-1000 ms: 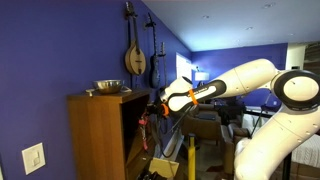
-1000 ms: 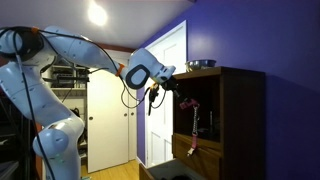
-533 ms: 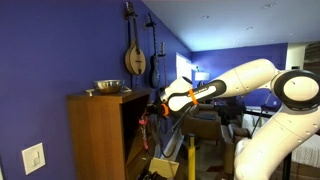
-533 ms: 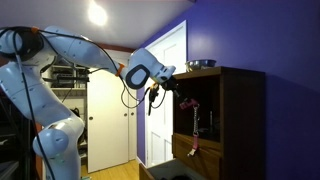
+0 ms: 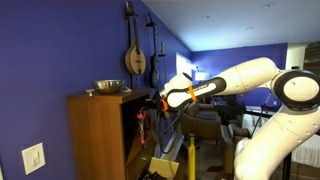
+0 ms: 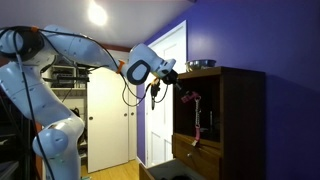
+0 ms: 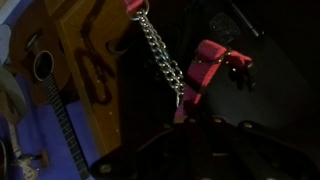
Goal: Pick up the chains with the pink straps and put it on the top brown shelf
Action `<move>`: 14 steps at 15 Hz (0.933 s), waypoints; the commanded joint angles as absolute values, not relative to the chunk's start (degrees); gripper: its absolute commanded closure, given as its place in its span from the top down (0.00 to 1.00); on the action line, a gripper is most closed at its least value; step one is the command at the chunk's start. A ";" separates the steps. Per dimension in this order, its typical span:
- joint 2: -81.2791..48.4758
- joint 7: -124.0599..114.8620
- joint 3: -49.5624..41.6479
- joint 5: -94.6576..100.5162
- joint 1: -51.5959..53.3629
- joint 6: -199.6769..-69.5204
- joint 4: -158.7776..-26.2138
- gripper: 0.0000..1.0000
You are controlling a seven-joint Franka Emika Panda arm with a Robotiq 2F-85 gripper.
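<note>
The pink straps point(image 6: 196, 112) dangle from my gripper high in the upper compartment, so I should lower them onto the compartment's shelf board point(image 6: 204, 139) before opening my gripper.
My gripper point(image 5: 152, 103) is at the open front of the tall brown cabinet point(image 5: 95, 135), near its top. It is shut on the chains with the pink straps point(image 6: 197, 110). The straps hang just inside the dark upper compartment, with the chain dangling below. In the wrist view the red strap point(image 7: 208, 66) and the silver chain point(image 7: 160, 50) run up from the dark jaws at the bottom, where the gripper point(image 7: 186, 128) sits. A lighter shelf board point(image 6: 205, 146) shows under the compartment. In an exterior view the gripper point(image 6: 177, 88) is at the cabinet's front edge.
A metal bowl point(image 5: 106, 87) stands on the cabinet's top and also shows in an exterior view point(image 6: 202, 64). String instruments point(image 5: 134, 58) hang on the blue wall. White doors point(image 6: 105, 120) stand behind the arm. A lower drawer point(image 6: 168, 170) sticks out.
My gripper has moved a little up and toward the cabinet. The straps and chain have gone with it, further into the upper compartment.
</note>
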State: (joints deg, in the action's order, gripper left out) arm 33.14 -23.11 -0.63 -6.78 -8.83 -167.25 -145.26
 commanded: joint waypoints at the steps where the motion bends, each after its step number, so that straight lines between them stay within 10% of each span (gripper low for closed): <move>1: 32.33 -21.59 -0.18 -8.66 -8.63 -170.82 -143.51 0.01; 14: 26.26 -22.56 -0.94 -16.31 0.06 -193.13 -151.02 0.01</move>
State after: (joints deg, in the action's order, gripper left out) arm 28.50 -22.87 -0.34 -13.44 -2.53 -187.17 -150.40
